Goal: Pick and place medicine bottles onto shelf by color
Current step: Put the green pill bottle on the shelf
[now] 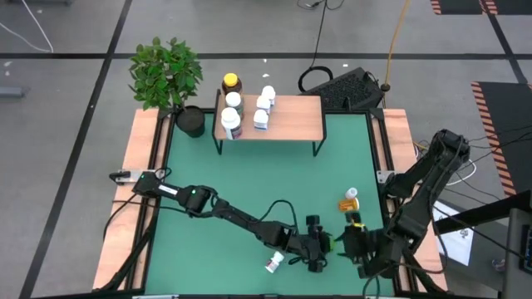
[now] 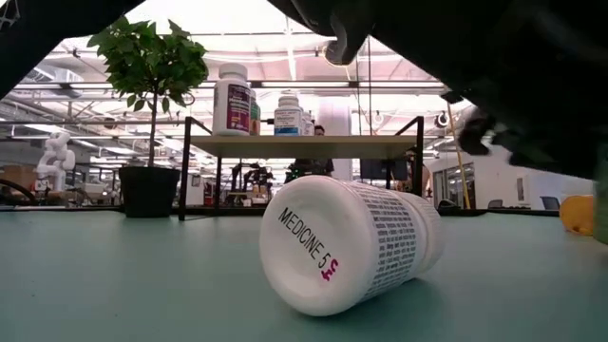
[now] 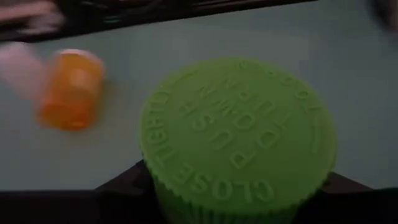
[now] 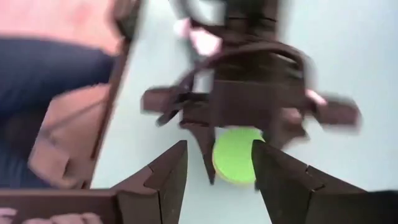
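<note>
The robot's left gripper is holding the green bottle, but the shelf's open end (image 1: 300, 119) is on the right gripper's side, so next the right gripper takes over the bottle (image 1: 332, 244) first.
My left gripper (image 1: 324, 246) is shut on a green medicine bottle (image 3: 239, 134) near the table's front edge, right of the middle. Its ribbed green cap faces the left wrist camera. My right gripper (image 4: 217, 177) stands open just right of it, pointing at the bottle (image 4: 235, 155), with nothing between its fingers. An orange bottle (image 1: 349, 202) lies on its side on the green table farther back. A white bottle (image 2: 351, 242) lies on its side near the front. The shelf (image 1: 287, 119) at the back carries several bottles on its left half. My left gripper pinches the green bottle between its two fingers, on the body just under the cap (image 3: 155, 186), one finger on each side. The cap end points back toward the wrist. Whether the bottle's bottom rests on the table is hidden by the cap.
A potted plant (image 1: 166, 71) stands at the back left beside the shelf. Both arms crowd the front right part of the table. Bare green surface (image 1: 249, 178) lies between the shelf and the arms.
</note>
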`<move>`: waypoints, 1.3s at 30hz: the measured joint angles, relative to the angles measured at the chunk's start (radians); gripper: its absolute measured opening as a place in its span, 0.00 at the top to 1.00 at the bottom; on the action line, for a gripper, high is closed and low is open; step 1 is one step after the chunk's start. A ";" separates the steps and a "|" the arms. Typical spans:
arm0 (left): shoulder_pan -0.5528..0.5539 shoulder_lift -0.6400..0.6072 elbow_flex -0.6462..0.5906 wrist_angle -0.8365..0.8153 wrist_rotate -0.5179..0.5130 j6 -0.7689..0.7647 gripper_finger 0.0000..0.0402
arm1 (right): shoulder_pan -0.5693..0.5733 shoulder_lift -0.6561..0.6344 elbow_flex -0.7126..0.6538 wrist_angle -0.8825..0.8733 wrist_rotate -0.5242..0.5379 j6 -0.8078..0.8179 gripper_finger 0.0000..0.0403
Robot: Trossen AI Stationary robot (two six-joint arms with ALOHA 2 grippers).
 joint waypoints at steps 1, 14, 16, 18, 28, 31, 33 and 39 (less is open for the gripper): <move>-0.004 0.000 0.000 -0.005 -0.041 0.009 0.49 | 0.000 -0.008 -0.010 0.000 0.011 0.043 0.57; -0.046 -0.031 -0.001 -0.009 -0.247 0.100 0.48 | -0.010 -0.086 -0.268 0.290 0.083 0.059 0.57; -0.045 -0.041 0.000 -0.007 -0.263 0.097 0.48 | 0.002 -0.116 -0.268 0.303 0.144 -0.003 0.57; -0.047 -0.056 0.000 -0.014 -0.275 0.095 0.47 | 0.010 -0.144 -0.268 0.314 0.200 -0.056 0.57; -0.061 -0.106 0.000 -0.036 -0.309 0.039 0.47 | 0.053 -0.148 -0.371 0.748 0.233 -0.355 0.40; -0.063 -0.108 0.000 -0.042 -0.309 0.038 0.47 | 0.051 -0.148 -0.410 0.832 0.320 -0.429 0.33; -0.063 -0.110 0.000 -0.041 -0.309 0.039 0.47 | 0.051 -0.148 -0.424 0.835 0.389 -0.477 0.30; -0.063 -0.110 0.000 -0.041 -0.308 0.042 0.47 | 0.049 -0.148 -0.447 0.837 0.381 -0.535 0.28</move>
